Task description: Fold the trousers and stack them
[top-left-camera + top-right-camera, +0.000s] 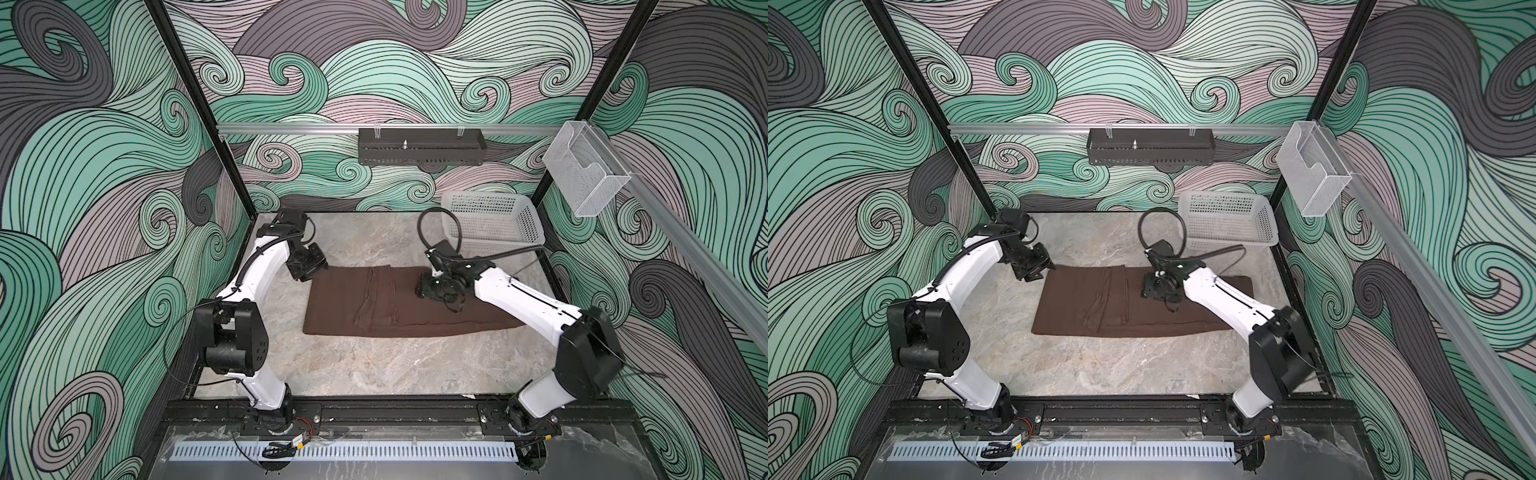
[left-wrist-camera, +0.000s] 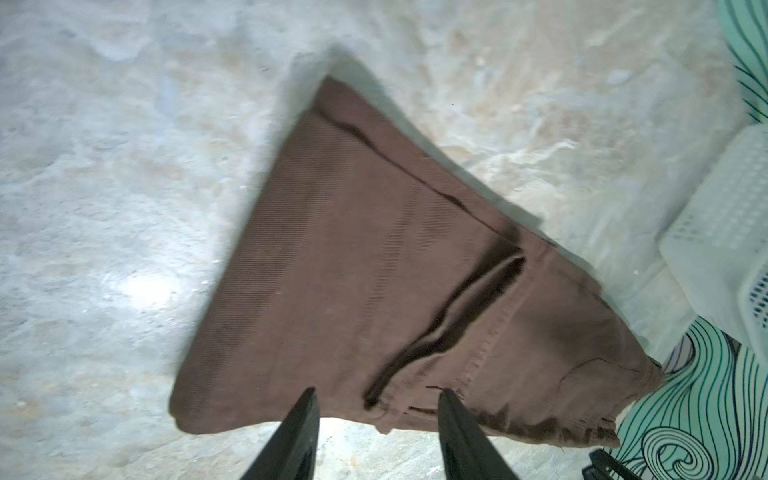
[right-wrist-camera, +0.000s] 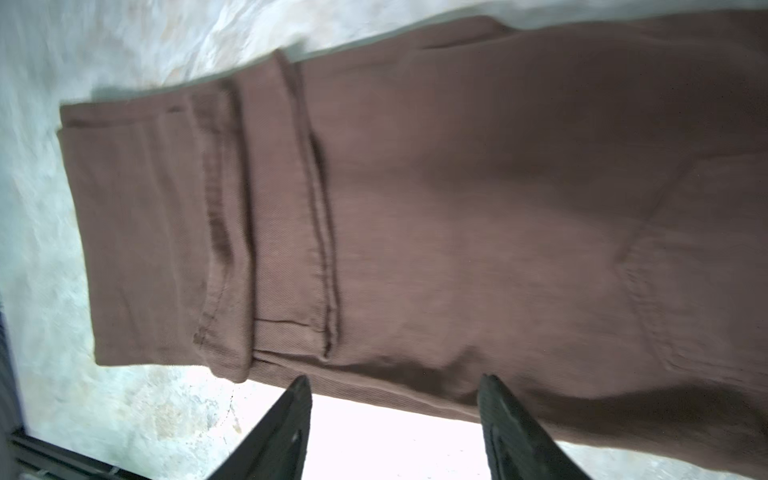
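Observation:
The upper hem (image 1: pixel 366 306) lies wrinkled and at a slant, short of the lower hem (image 1: pixel 394 297), so the robot's right gripper should first pull the upper hem flat toward the pocket end.
The dark brown trousers (image 1: pixel 395 305) (image 1: pixel 1133 301) lie flat on the marble table, folded into a long band, with a hem running across the middle. My left gripper (image 1: pixel 320 269) (image 1: pixel 1045 266) hovers at the band's far left corner. In the left wrist view it (image 2: pixel 376 392) is open, its fingertips over the cloth edge (image 2: pixel 374 270) with nothing between them. My right gripper (image 1: pixel 426 289) (image 1: pixel 1152 289) hangs over the band, right of the middle. In the right wrist view it (image 3: pixel 395 380) is open above the trousers (image 3: pixel 457 208), holding nothing.
A white mesh basket (image 1: pixel 494 224) (image 1: pixel 1229 220) (image 2: pixel 727 232) stands at the back right of the table (image 1: pixel 374 365). A black tray (image 1: pixel 419 145) hangs on the back rail. A clear holder (image 1: pixel 582 174) hangs on the right rail.

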